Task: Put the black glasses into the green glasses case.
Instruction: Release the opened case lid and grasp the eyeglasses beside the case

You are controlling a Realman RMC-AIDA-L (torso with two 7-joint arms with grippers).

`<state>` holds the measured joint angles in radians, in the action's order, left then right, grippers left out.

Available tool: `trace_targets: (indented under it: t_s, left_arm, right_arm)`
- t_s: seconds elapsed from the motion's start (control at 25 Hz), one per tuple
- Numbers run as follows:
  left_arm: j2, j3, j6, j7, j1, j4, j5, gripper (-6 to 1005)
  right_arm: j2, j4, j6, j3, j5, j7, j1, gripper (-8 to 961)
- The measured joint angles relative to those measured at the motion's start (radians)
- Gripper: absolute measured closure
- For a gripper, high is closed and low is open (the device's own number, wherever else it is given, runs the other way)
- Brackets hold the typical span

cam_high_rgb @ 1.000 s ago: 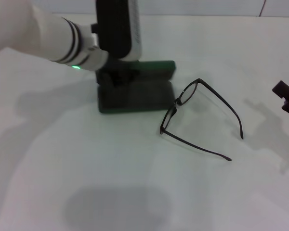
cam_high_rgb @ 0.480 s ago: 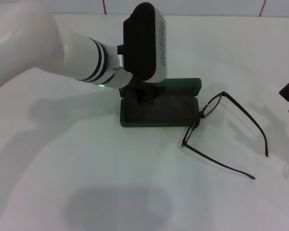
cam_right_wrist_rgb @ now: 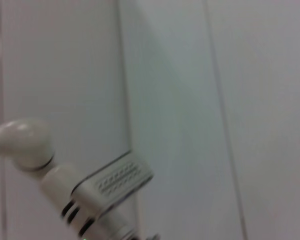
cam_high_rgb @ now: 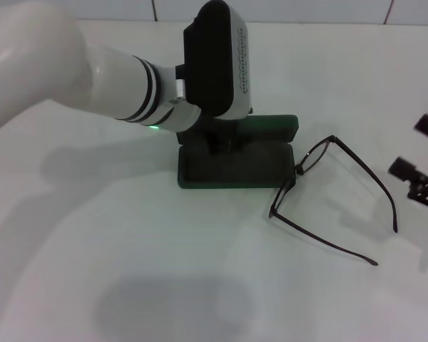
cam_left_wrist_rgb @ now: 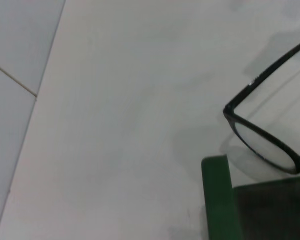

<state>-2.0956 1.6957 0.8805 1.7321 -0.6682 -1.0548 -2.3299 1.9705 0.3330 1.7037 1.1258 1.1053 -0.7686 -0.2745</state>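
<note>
The black glasses' temple arms (cam_high_rgb: 371, 173) are open too wide for the case, so the robot's right gripper should lift the bridge (cam_high_rgb: 298, 171) and its left gripper should fold the arms.
The green glasses case (cam_high_rgb: 235, 162) lies open on the white table, its lid (cam_high_rgb: 271, 125) standing at the back. My left gripper (cam_high_rgb: 218, 141) is at the case's rear left part, mostly hidden under its wrist housing. The black glasses (cam_high_rgb: 327, 191) lie just right of the case, temple arms unfolded and pointing to the front right. My right gripper (cam_high_rgb: 415, 147) is open and empty at the right edge, just right of the glasses. The left wrist view shows a lens of the glasses (cam_left_wrist_rgb: 265, 145) beside the case's green edge (cam_left_wrist_rgb: 217, 200).
The white table (cam_high_rgb: 200, 271) stretches in front of and to the left of the case. A tiled wall (cam_high_rgb: 307, 11) runs along the back. The right wrist view shows only the wall and my left arm (cam_right_wrist_rgb: 110, 187).
Since a second ago the case, glasses and left arm sit further right in the view, all together. In the last half second the right gripper has come in from the right edge toward the glasses.
</note>
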Motion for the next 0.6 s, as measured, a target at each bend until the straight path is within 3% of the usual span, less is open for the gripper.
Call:
trace_targets:
  t_s: [0.16,0.28,0.44,0.6]
  left_arm:
    - [0.002,-0.021,0.045,0.001,0.046,-0.089,0.042,664]
    - [0.003,-0.073,0.087,0.012,0.123,-0.232,0.114,530]
    - [0.003,-0.155,0.098,0.031,0.277,-0.435,0.308,529]
    - [0.004,-0.233,0.120,0.007,0.446,-0.532,0.608,533]
  right_arm:
    - [-0.019,0.111,-0.053,-0.001,0.126,-0.074,-0.028,143]
    - [-0.036,0.289,-0.114,-0.005,0.276,-0.206,-0.050,151]
    - [-0.063,0.532,-0.149,-0.006,0.497,-0.448,-0.134,167]
    - [-0.081,0.667,-0.089,0.002,0.758,-0.695,-0.296,183]
